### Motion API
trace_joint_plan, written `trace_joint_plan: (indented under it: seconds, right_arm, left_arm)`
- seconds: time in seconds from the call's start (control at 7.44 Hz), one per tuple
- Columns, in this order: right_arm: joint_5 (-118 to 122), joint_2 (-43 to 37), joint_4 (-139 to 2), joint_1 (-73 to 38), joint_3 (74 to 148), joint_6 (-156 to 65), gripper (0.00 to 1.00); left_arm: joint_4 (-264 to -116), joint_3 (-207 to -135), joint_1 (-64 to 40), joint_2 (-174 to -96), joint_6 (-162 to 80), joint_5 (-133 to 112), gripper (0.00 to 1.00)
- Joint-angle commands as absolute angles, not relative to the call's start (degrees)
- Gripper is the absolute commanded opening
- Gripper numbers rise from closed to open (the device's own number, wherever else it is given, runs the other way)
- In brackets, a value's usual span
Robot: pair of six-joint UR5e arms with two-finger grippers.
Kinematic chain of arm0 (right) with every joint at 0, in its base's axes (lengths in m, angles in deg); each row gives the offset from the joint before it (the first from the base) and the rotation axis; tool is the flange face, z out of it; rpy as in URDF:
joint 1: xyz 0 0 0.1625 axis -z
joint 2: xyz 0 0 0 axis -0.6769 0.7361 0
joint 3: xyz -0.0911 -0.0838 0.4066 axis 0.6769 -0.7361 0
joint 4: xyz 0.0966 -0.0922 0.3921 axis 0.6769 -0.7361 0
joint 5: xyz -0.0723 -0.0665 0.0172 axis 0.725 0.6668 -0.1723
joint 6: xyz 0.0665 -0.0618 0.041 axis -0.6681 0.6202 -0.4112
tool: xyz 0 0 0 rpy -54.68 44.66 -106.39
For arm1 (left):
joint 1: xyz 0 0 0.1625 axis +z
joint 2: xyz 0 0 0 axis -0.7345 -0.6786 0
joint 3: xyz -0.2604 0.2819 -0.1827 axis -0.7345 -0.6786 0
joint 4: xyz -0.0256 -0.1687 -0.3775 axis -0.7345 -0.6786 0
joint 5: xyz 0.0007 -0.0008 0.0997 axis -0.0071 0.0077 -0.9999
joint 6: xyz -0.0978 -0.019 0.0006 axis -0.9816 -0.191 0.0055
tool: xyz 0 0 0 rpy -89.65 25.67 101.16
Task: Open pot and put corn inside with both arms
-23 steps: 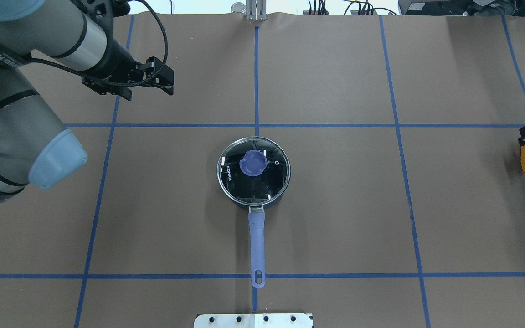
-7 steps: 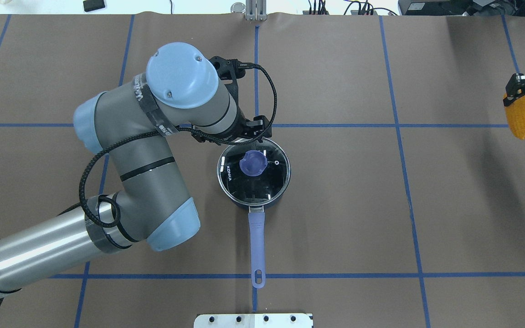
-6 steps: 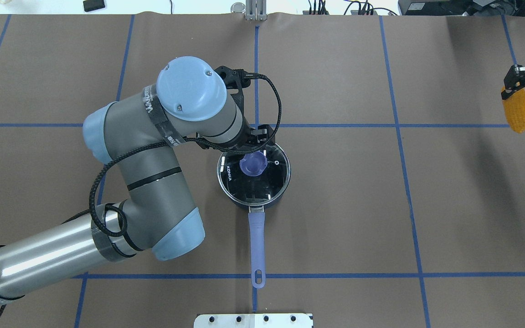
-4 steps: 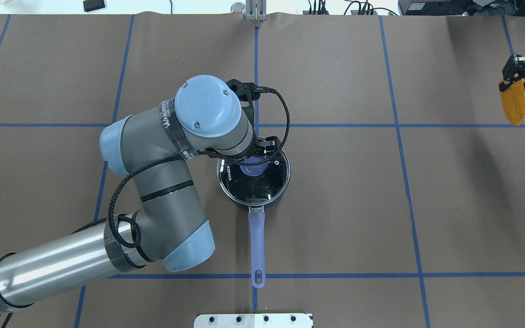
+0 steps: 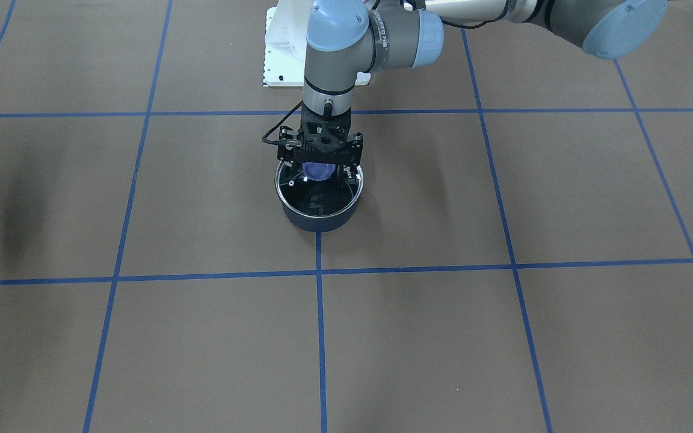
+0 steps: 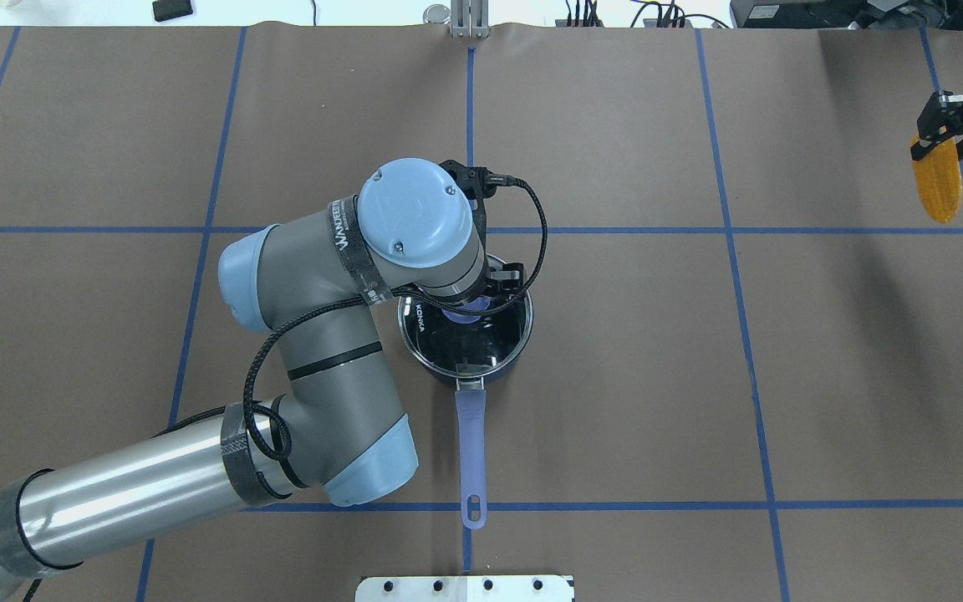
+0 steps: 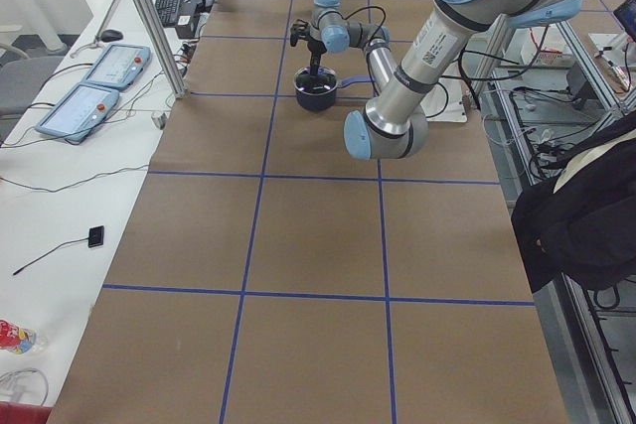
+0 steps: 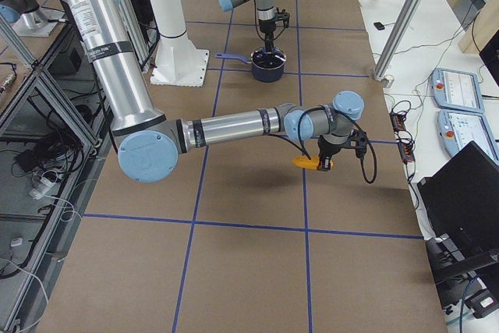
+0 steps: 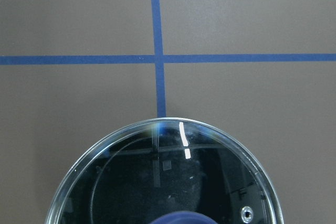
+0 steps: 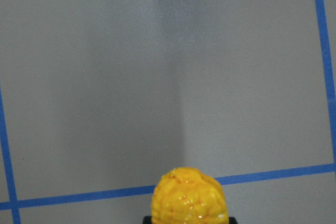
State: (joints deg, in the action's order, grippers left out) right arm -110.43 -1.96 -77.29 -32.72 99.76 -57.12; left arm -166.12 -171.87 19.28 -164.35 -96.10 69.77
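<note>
I expect to find an empty pot [image 5: 319,222] when I raise the lid by its blue knob, because I can see only plain dark through the glass lid [image 5: 318,199].
The dark navy pot [image 6: 481,355] stands mid-table with its lavender handle [image 6: 471,447] pointing toward my base. The glass lid [image 5: 322,201] lies on it, and its blue knob [image 5: 316,172] shows in the front view and at the bottom of the left wrist view [image 9: 178,217]. My left gripper [image 5: 321,169] hangs straight down over the lid, open, with its fingers on either side of the knob. My right gripper [image 6: 941,138] is shut on one end of the yellow corn [image 6: 937,186] and holds it above the table at the far right. The corn also shows in the right wrist view [image 10: 189,195].
Blue tape lines [image 6: 471,134] divide the brown table cover into squares. A white mounting plate [image 6: 465,588] sits at my base edge. My left arm's elbow [image 6: 364,468] hangs over the table left of the pot handle. Control pendants [image 7: 94,81] lie on a side bench.
My left arm swung in from the far left and came down over the lid knob. My right gripper lifted the corn off the table and carried it farther from my base.
</note>
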Motion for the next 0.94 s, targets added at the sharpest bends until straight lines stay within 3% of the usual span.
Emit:
trace_joint_plan:
  seconds: [0.0,0.27,0.54,0.81]
  right_arm:
    - [-110.8,-2.2,-77.3,-32.7,99.8,-57.1,0.24]
    - [-110.9,-2.3,-77.2,-32.7,99.8,-57.1,0.25]
    - [-111.5,-2.5,-77.3,-32.7,99.9,-57.2,0.25]
    - [-113.0,-4.7,-77.3,-32.5,99.9,-62.3,0.25]
  left_arm:
    - [-166.2,-172.0,19.3,-164.4,-96.0,70.0,0.69]
    - [-166.2,-172.1,19.3,-164.4,-95.4,70.1,0.56]
    - [-165.9,-173.1,19.2,-164.4,-93.8,70.3,0.56]
    - [-157.6,-179.9,17.5,-163.9,-87.9,70.7,0.56]
